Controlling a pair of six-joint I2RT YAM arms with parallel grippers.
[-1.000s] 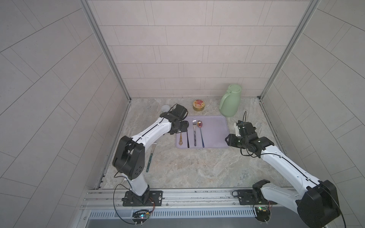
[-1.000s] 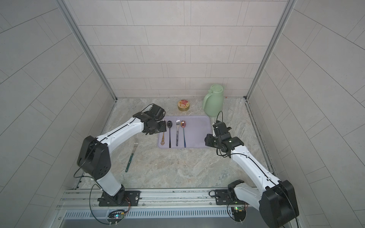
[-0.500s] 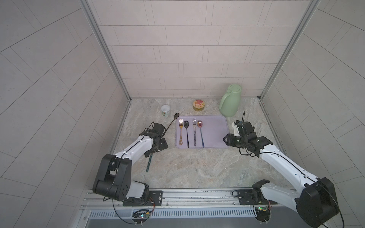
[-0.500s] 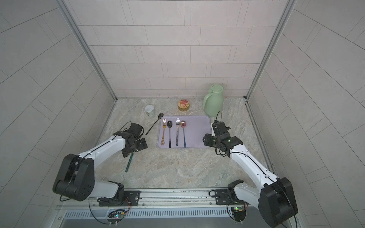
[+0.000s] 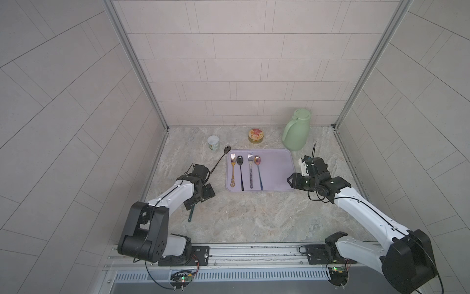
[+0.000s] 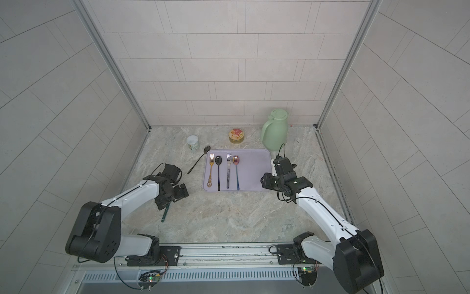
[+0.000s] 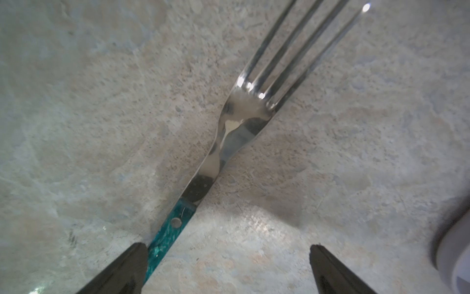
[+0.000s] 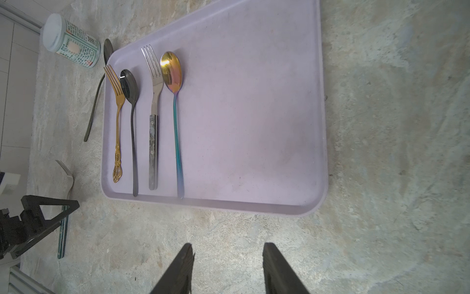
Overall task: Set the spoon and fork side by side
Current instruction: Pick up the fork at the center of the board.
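The teal-handled fork's handle (image 7: 155, 253) is at a slant under one finger of the left gripper, so the robot should center the fingers over the fork's handle (image 5: 191, 214) before it takes the fork to the tray.
On the lilac tray (image 5: 277, 168) a gold fork (image 5: 232, 170) lies beside a black spoon (image 5: 240, 173), and a silver fork (image 5: 250, 173) beside an iridescent spoon (image 5: 259, 175). Another black spoon (image 5: 219, 160) rests on the table left of the tray. A teal-handled fork (image 7: 229, 132) lies on the table at front left. My left gripper (image 7: 226, 254) hovers open over its handle, which runs close along one finger (image 7: 132, 267). My right gripper (image 8: 227, 252) stands open and empty over the table at the tray's right front corner.
A green jug (image 5: 296, 132), a round tin (image 5: 256, 135) and a white cup (image 5: 213, 142) stand along the back wall. Tiled walls close in both sides. A metal rail (image 5: 254, 250) runs along the table's front edge.
My left gripper opened wide, left the gold fork on the tray and swung back to the front left, over the teal-handled fork. The right arm has barely moved.
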